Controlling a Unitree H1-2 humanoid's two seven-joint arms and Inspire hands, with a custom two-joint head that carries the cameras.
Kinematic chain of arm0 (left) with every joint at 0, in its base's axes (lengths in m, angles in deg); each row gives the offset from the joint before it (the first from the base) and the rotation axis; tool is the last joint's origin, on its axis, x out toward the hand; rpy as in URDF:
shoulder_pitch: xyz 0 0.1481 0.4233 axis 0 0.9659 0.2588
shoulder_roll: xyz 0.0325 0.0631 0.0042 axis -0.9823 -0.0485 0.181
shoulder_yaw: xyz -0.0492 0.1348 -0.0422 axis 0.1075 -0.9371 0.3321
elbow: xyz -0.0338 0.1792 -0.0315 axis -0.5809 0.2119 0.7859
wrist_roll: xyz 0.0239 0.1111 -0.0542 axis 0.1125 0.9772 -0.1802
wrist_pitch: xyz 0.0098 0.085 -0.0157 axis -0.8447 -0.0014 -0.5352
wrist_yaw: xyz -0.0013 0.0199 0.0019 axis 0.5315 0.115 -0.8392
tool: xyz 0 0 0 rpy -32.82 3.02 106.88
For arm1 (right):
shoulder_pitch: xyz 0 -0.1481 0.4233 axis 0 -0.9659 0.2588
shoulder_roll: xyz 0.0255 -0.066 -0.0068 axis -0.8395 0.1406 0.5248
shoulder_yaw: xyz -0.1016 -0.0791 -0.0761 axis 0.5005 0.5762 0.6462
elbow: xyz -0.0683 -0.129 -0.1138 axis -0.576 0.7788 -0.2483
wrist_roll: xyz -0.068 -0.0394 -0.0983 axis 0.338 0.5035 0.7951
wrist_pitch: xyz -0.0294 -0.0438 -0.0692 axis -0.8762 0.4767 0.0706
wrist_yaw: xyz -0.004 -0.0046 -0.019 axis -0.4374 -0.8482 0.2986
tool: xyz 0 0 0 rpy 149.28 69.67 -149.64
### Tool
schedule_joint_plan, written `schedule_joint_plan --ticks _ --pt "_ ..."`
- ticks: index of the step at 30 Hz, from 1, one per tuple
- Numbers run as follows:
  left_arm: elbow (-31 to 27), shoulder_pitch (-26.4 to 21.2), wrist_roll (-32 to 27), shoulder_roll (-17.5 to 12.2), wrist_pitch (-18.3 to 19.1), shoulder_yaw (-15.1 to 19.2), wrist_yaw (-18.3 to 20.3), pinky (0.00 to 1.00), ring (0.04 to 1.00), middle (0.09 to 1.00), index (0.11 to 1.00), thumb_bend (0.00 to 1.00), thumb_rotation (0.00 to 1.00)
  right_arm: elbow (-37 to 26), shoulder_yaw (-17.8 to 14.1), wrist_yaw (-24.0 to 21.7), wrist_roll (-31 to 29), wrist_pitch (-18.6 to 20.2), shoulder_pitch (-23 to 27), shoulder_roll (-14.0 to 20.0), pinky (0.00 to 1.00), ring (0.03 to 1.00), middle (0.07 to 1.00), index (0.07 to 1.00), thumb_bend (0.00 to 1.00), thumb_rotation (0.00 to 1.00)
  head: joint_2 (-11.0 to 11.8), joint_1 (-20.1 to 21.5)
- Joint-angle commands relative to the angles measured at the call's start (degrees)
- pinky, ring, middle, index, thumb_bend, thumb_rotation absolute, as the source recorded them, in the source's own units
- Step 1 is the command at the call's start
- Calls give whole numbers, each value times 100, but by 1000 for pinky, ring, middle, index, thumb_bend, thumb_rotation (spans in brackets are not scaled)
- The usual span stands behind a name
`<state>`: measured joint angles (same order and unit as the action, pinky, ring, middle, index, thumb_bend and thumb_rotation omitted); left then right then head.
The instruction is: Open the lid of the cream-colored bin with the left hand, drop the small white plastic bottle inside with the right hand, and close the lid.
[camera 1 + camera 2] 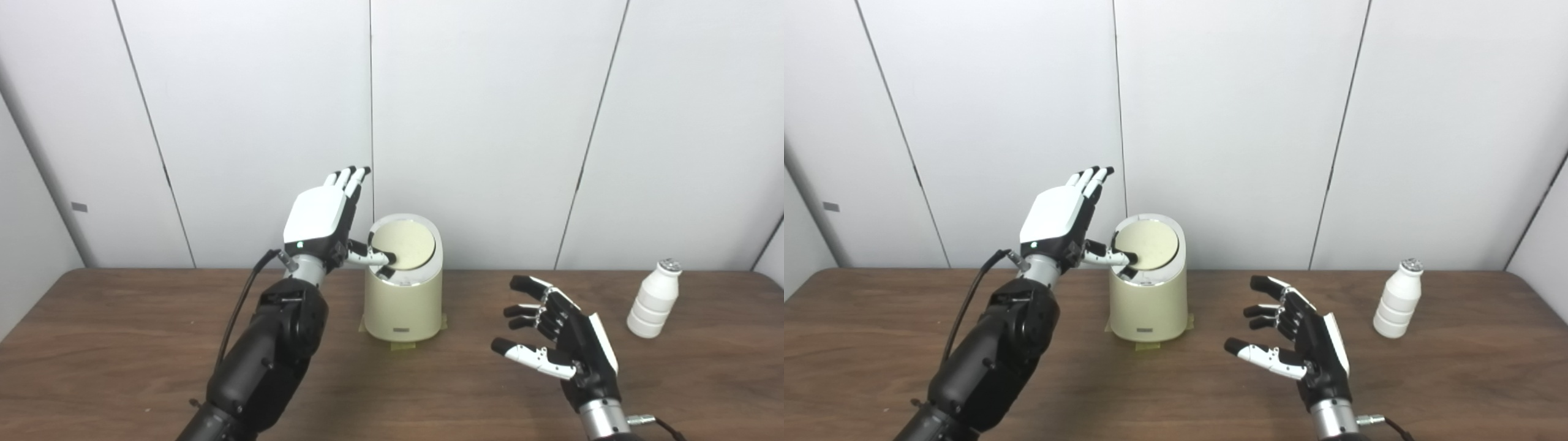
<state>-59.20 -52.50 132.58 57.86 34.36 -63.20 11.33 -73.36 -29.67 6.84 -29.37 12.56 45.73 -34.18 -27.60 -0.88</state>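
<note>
The small white bottle (653, 300) is almost as tall as the bin (403, 307). The bottle's cap should stay up close to the bin's rim when I drop the bottle inside.
The cream-colored bin (404, 306) stands at the back middle of the wooden table, its round lid (405, 244) lying closed and tilted toward me. My left hand (321, 217) is raised just left of the bin, fingers straight and apart, with its thumb tip resting on the lid's near left edge. It holds nothing. My right hand (560, 334) hovers open over the table right of the bin, fingers spread and curled, empty. The small white plastic bottle (654, 299) stands upright at the far right, well clear of the right hand.
The brown wooden table (122, 343) runs across the whole view, backed by a white panelled wall. Strips of tape (403, 345) stick out under the bin's base. A black cable (242, 306) runs along the left forearm.
</note>
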Motion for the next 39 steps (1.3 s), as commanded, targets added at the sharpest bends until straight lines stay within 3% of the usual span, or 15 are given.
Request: schedule_joint_plan --ticks 1,8,13,18,21,26,32,35,39 --pt "-250 -160 -101 -26 -183 191 -304 886 987 997 1000 721 82 -151 9 -20 -20 -238 222 22 549 619 787 734 812 176 -12 -4" --pt "-392 12 -389 58 -470 495 -504 737 922 955 980 694 234 -204 10 -18 -16 -169 194 31 540 631 787 726 821 185 -39 -31" --pt "-626 178 -801 112 -537 747 -420 719 915 953 958 664 222 -249 11 2 1 -107 172 18 565 630 783 726 823 185 -51 -22" --pt "-980 460 -1236 143 -500 1037 -283 769 904 926 927 647 202 -224 6 -4 -30 -102 187 17 550 631 785 728 820 194 -36 -11" --pt "-1234 713 -1539 163 -557 1218 -246 708 841 877 896 653 205 -210 14 -20 -44 -124 192 21 551 631 788 728 817 186 -36 -11" --pt "-1648 1260 -2240 259 -870 1559 -214 570 753 794 823 646 118 -170 30 -13 6 -192 196 41 559 634 789 731 814 191 -26 -14" --pt "-2151 1917 -3316 492 -862 1932 66 606 717 760 803 623 128 -215 36 -17 12 -111 192 54 537 630 784 726 810 182 -24 -37" --pt "-2118 2235 -3682 517 -1207 2003 148 645 698 741 790 641 178 -145 29 -84 -108 -197 195 63 543 637 786 728 800 169 -12 -12" --pt "-2031 2563 -3969 519 -1590 1974 277 620 681 735 789 648 174 -171 30 -99 -116 -178 182 78 547 641 785 732 800 178 23 7"
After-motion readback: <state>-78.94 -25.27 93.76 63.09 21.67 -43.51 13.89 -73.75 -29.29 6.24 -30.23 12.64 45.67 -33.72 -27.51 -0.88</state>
